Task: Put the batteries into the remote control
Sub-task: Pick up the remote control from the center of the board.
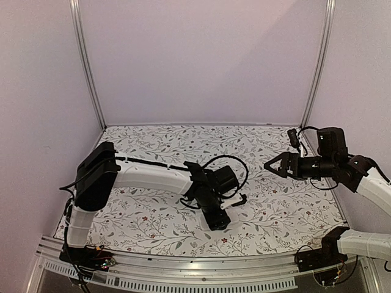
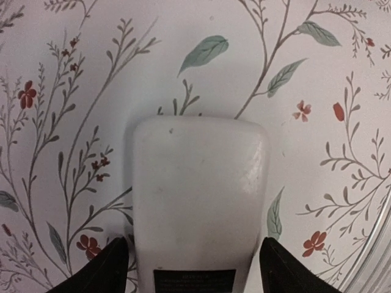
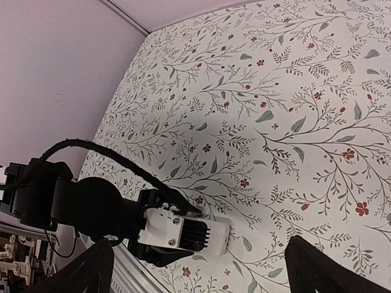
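My right gripper should take the remote control's loose end [image 2: 200,129] in the air and lay the remote control face up, because the remote control lies back up [image 2: 198,198] in my left gripper.
The remote control [image 2: 198,195] lies back up on the floral cloth, plain white with a dark rectangular patch at its near end. My left gripper [image 2: 195,244] is low over it, one black finger [image 2: 107,268] at each long side, closing on its width. In the top view the left gripper [image 1: 217,218] covers the remote near the table's front middle. In the right wrist view only the remote's white end [image 3: 220,237] shows, sticking out from under the left gripper. My right gripper [image 1: 272,165] is open, empty and raised at the right; it also shows in the right wrist view [image 3: 200,241]. No batteries are in view.
The aluminium rail of the front edge [image 1: 201,267] runs close in front of the left gripper; it also shows in the left wrist view [image 2: 374,256]. Lilac walls and metal posts [image 1: 87,67] close the back and sides. A black cable [image 1: 229,160] loops above the left wrist.
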Controlling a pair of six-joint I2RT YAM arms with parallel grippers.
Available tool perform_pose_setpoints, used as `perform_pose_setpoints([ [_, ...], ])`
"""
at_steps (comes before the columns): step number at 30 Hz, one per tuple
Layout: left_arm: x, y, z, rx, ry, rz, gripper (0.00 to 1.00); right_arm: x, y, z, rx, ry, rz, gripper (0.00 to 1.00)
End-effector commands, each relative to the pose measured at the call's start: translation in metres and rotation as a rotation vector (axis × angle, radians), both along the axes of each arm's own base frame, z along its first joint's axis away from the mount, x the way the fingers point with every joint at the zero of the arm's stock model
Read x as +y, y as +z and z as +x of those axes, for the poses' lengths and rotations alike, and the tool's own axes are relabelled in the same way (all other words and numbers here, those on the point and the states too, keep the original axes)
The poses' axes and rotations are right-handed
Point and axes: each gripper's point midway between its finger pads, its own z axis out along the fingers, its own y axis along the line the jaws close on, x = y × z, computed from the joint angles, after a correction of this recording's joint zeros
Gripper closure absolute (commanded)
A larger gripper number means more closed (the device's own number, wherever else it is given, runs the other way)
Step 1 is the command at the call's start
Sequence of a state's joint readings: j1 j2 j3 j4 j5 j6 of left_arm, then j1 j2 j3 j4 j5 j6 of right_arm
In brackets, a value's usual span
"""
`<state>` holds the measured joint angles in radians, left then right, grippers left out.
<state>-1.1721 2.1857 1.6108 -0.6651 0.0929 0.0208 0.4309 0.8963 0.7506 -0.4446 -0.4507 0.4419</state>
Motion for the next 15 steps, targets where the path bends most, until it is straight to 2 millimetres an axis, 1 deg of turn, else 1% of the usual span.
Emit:
perform_pose_setpoints([
  [1, 0.002, -0.009, -0.001, -0.018, -0.01, 0.047, 0.31, -0.002, -0.007, -0.005, -0.006, 0.002, 0.009, 0.01],
  [3, 0.002, -0.008, 0.003, -0.027, 0.004, 0.037, 0.38, 0.002, 0.002, -0.012, -0.05, 0.037, 0.057, 0.01],
  [7, 0.0, -0.003, 0.01, -0.008, 0.034, -0.008, 0.5, -0.002, 0.018, -0.024, -0.135, 0.053, 0.098, 0.01],
  [9, -0.001, 0.003, 0.014, -0.003, 0.042, -0.037, 0.55, -0.002, 0.023, -0.029, -0.162, 0.066, 0.106, 0.01],
  [10, -0.003, 0.01, 0.016, 0.001, 0.042, -0.061, 0.58, -0.001, 0.023, -0.031, -0.163, 0.076, 0.108, 0.01],
  [12, -0.009, 0.032, 0.018, 0.009, 0.038, -0.14, 0.64, 0.001, 0.021, -0.035, -0.156, 0.099, 0.11, 0.02],
  [14, -0.016, 0.064, 0.018, 0.035, 0.046, -0.273, 0.69, 0.006, 0.018, -0.037, -0.14, 0.137, 0.118, 0.05],
  [15, -0.019, 0.083, 0.017, 0.048, 0.043, -0.357, 0.7, 0.01, 0.02, -0.038, -0.142, 0.162, 0.13, 0.07],
])
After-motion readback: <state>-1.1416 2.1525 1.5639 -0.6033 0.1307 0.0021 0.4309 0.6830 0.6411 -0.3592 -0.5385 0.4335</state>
